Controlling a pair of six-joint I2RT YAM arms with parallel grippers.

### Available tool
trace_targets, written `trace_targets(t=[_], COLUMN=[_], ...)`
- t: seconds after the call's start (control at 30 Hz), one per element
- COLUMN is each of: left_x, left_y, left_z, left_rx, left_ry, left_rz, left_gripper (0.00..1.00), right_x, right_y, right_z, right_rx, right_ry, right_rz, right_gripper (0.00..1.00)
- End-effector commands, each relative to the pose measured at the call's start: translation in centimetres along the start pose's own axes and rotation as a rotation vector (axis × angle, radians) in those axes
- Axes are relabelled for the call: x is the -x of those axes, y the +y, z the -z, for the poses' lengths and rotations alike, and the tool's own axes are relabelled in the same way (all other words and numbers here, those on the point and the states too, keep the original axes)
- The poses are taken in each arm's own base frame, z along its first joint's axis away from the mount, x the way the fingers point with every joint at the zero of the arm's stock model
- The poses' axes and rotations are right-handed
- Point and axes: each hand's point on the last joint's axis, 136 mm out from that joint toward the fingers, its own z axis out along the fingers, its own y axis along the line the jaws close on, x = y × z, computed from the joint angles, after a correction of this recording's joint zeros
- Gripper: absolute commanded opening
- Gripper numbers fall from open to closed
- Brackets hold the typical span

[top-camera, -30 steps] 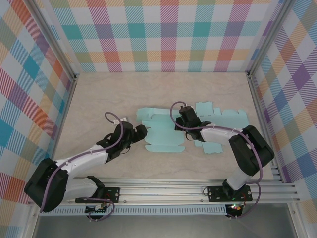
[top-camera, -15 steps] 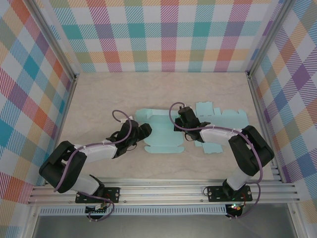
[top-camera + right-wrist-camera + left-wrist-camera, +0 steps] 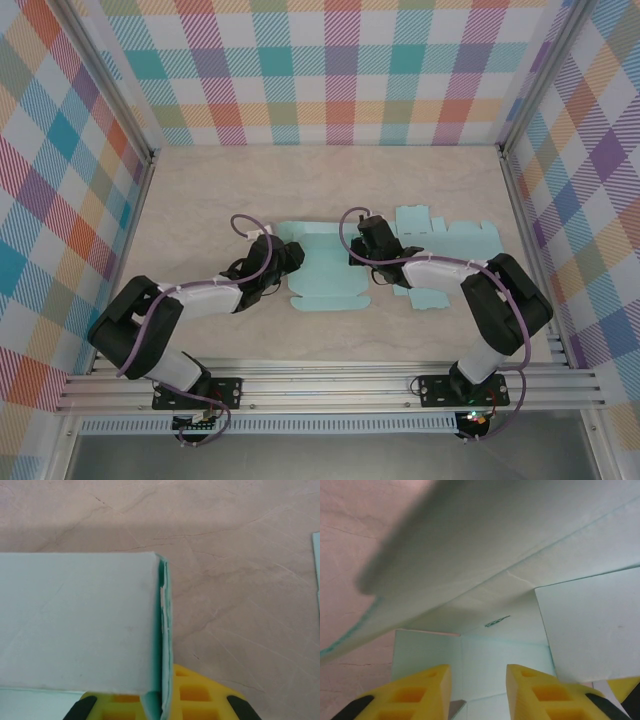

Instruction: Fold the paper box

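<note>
The box's flap (image 3: 470, 550) curves over my left gripper's open fingers. Next, my left gripper backs out, rises clear and comes down around the flap's outer end (image 3: 375, 587).
The pale teal paper box (image 3: 335, 278) lies partly folded at the middle of the table. My left gripper (image 3: 291, 258) sits at its left edge, low down. In the left wrist view the yellow fingers (image 3: 422, 690) stand apart with a gap, the left gripper (image 3: 479, 674) open over an inner panel, while a blurred flap of the box (image 3: 520, 545) arches overhead. My right gripper (image 3: 361, 252) is at the box's right side. In the right wrist view the right gripper (image 3: 165, 702) is shut on a doubled upright wall of the box (image 3: 75, 620).
A second flat teal blank (image 3: 450, 245) lies to the right of the box, under the right arm. The bare marbled table (image 3: 240, 580) runs beyond the held wall. Checked walls close off the left, back and right.
My left arm has reached right, bringing its gripper in at the box's left edge, and its jaws have narrowed. The right gripper has kept its hold and barely moved.
</note>
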Motion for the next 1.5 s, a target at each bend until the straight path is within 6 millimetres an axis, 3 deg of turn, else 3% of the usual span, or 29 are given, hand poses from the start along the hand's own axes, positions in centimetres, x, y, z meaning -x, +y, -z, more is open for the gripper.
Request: trace_targets(t=[0.0,0.17,0.27,0.47,0.57,0.67,0.87,0.97,1.3,1.47], left_x=[1.2,1.3,1.5,1.0,0.4,-0.1,-0.8,-0.8,0.1,0.4], left_y=[-1.4,-1.6,-1.3,2.7,3.9,4.5,3.2,2.6,1.3,0.8], left_z=[-0.4,-0.3,0.9,4.4,5.2,5.0,2.6,1.6,1.1,1.4], left_rx=[-0.041,-0.050,-0.032,0.147,0.185,0.192,0.095,0.074,0.046,0.025], left_ry=[-0.028,-0.027,-0.029,-0.011,0.002,0.011,0.024,0.027,0.011,-0.002], left_rz=[-0.002,0.003,0.016,0.045,0.037,0.028,0.012,0.000,-0.013,-0.012], left_gripper=[0.32,0.29,0.36,0.64,0.79,0.85,0.93,0.91,0.58,0.54], right_x=[-0.3,-0.5,-0.4,-0.6,-0.6,-0.7,-1.1,-1.1,-1.8,-2.1], right_y=[1.1,1.2,1.0,0.8,1.0,1.4,1.8,1.8,1.7,1.6], right_z=[-0.3,-0.4,-0.4,-0.2,-0.3,-0.3,-0.3,-0.3,-0.9,-1.1], right_rx=[0.038,0.034,0.016,0.012,0.016,0.023,0.028,0.026,0.018,0.011], right_ry=[-0.002,0.004,0.001,-0.002,-0.005,-0.002,0.005,0.006,0.022,0.027], right_rz=[0.011,0.013,0.014,0.012,0.014,0.020,0.038,0.040,0.041,0.044], right_gripper=[0.00,0.00,0.00,0.00,0.00,0.00,0.00,0.00,0.00,0.00])
